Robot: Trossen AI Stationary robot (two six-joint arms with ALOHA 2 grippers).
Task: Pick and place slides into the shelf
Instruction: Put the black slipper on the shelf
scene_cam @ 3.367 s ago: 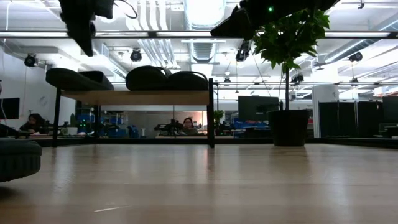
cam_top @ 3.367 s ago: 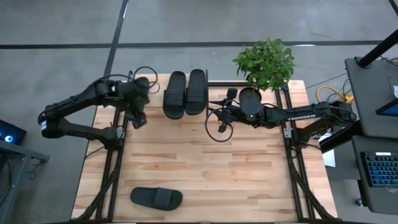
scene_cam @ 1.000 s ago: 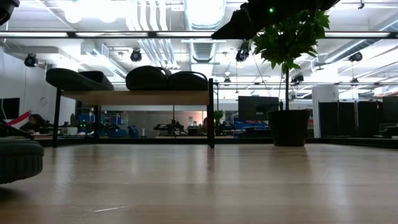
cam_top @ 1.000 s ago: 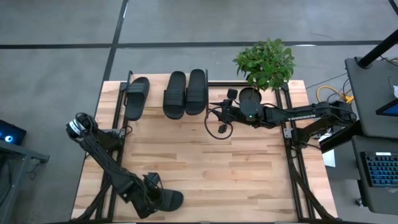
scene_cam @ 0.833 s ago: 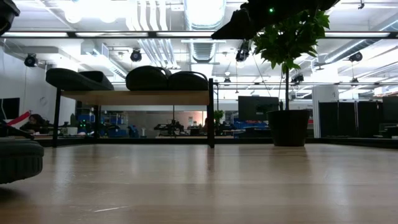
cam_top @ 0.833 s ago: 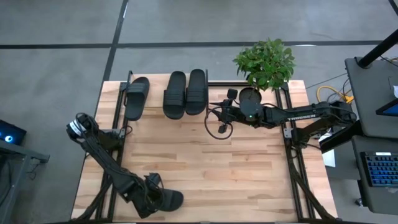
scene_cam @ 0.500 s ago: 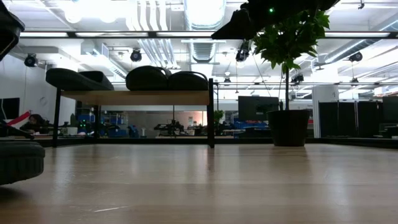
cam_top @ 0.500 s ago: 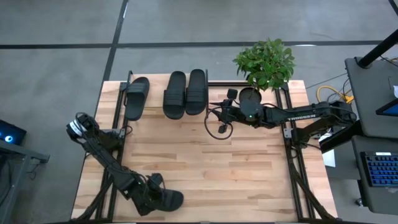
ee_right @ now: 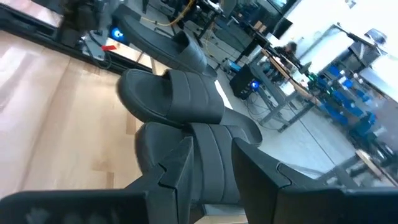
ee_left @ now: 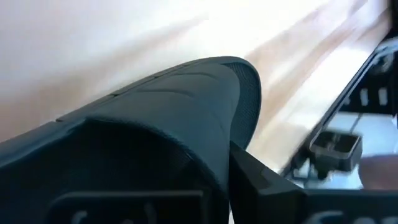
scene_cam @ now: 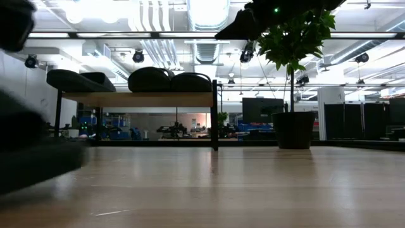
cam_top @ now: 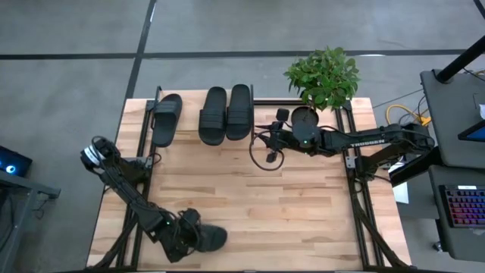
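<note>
My left gripper is covering one end of the fourth slide (ee_left: pixel 168 109). I should raise the slide in the middle of the table and let my empty right gripper take its rounded loose end (cam_top: pixel 219 237).
Three black slides (cam_top: pixel 167 119) (cam_top: pixel 213 114) (cam_top: pixel 239 111) rest soles down on the shelf (scene_cam: pixel 136 99) at the table's far edge. The fourth slide (cam_top: pixel 210 237) is at the near left; it shows as a dark blur in the low view (scene_cam: pixel 31 158). My left gripper (cam_top: pixel 184 236) is shut on its left part. My right gripper (cam_top: pixel 270 145) hovers open and empty just right of the shelf's right end, its fingers (ee_right: pixel 177 165) apart and pointing at the shelved slides (ee_right: pixel 174 93). My left gripper holds the fourth slide by the part toward the table's left, coming from the left along its length. The gripper covers the place of contact in the high view. In the wrist view one finger (ee_left: pixel 264 180) lies against the slide's side (ee_left: pixel 239 134). The slide's rounded free end (ee_left: pixel 239 78) points away from the gripper.
A potted plant (cam_top: pixel 322 76) stands at the far right corner behind my right arm. Black frame rails run along the table's left side (cam_top: pixel 140 182) and right side (cam_top: pixel 355 182). Bare wooden tabletop (cam_top: pixel 258 205) lies between the shelf and the near edge.
My left gripper has moved only slightly at the near left, and the fourth slide has shifted only slightly. In the low view the slide now stands larger, higher and blurred.
</note>
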